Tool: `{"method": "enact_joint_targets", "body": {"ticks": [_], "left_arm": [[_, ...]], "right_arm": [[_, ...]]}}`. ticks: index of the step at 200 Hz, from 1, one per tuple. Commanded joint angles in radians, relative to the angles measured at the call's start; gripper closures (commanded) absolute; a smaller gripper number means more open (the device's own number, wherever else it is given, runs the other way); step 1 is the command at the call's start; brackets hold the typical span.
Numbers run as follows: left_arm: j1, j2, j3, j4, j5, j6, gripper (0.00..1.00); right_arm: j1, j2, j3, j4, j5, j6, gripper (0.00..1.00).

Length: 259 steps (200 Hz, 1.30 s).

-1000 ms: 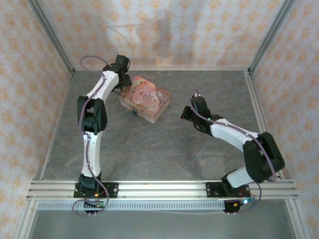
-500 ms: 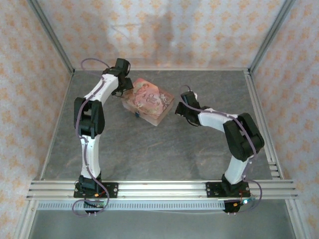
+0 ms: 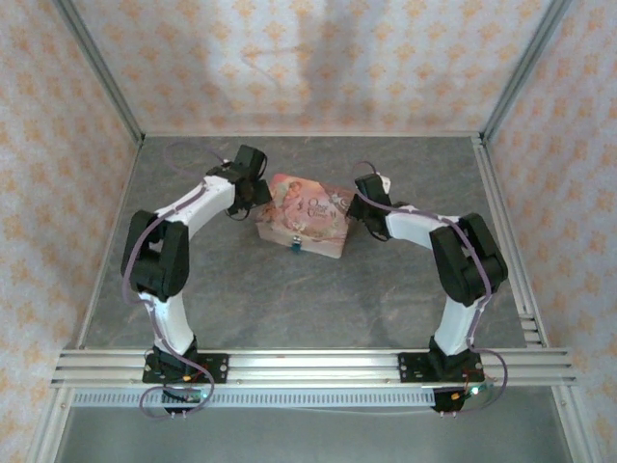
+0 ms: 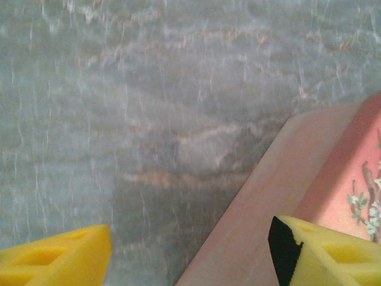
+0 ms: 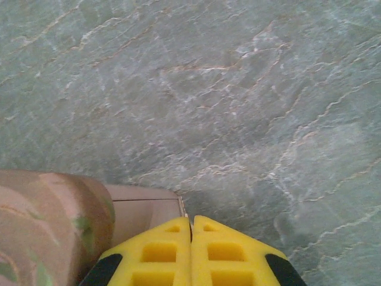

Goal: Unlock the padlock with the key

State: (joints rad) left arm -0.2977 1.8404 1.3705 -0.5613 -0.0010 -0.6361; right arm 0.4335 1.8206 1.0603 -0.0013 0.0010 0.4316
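Observation:
The box slants with its padlock hanging free (image 3: 296, 245), so next my right gripper braces the box's far side (image 3: 316, 181) while my left gripper takes the padlock.
The pink floral box (image 3: 310, 214) lies mid-table, and the small dark padlock (image 3: 297, 247) hangs at its near side. My left gripper (image 3: 260, 191) is at the box's left end. It stands open (image 4: 190, 238), with one yellow finger (image 4: 59, 256) over the table and the other (image 4: 333, 253) over the box's pink wall (image 4: 262, 214). My right gripper (image 3: 359, 214) is at the box's right end. Its fingers are shut (image 5: 190, 220), with the thin metal key between the tips beside the box's end (image 5: 143, 214).
The grey stone-patterned table (image 3: 289, 299) is walled by patterned panels on three sides. An aluminium rail (image 3: 308, 367) carrying both arm bases runs along the near edge.
The box has slid right and toward the near edge and has turned. My left gripper followed its left end. My right arm swung left and now sits at the box's right end.

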Motion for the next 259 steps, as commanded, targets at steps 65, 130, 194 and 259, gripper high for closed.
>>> {"method": "enact_joint_targets", "body": {"ticks": [65,130,194,259], "left_arm": [[-0.092,-0.233,-0.15,-0.076,-0.102,-0.044,0.12],[-0.132,-0.54,-0.325,0.07,0.095,0.033,0.0],[-0.313,-0.652,-0.738,0.543,0.19,0.047,0.0],[-0.403,-0.431,-0.84,0.923,0.174,0.157,0.0]], "right_arm": [[0.005,-0.123,-0.015,-0.159,0.114,-0.106,1.0],[0.007,-0.155,0.253,-0.378,0.145,-0.217,1.0],[0.01,0.213,0.698,-0.504,-0.028,-0.209,1.0],[0.043,0.462,0.946,-0.597,-0.061,-0.207,1.0]]}}
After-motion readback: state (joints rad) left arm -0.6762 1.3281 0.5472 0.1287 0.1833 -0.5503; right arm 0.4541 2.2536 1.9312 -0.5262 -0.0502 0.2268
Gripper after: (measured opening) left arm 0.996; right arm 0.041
